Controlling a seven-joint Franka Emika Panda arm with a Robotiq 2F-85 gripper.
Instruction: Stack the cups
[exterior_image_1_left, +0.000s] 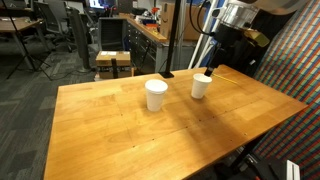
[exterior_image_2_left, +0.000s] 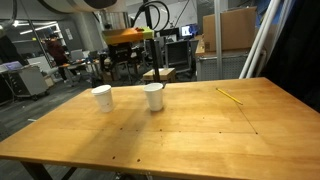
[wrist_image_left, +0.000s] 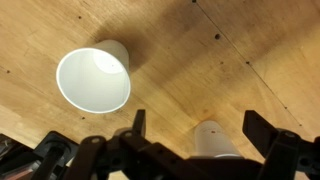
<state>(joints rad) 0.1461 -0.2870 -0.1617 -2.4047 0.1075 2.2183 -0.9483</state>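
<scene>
The white paper cups narrow downward, so the cup by my gripper will slide into the other one nearly up to its rim when I lower it.
Two plain white paper cups stand upright and apart on the wooden table. One cup shows in the wrist view with its open mouth facing up. The other cup lies below my gripper in the wrist view, partly hidden by the gripper body. My gripper is open and empty, hovering above this cup with a finger on each side. It shows in both exterior views.
A yellow pencil lies on the table to one side. A flat dark object sits at the table's far edge. Office chairs, desks and cardboard boxes stand beyond the table.
</scene>
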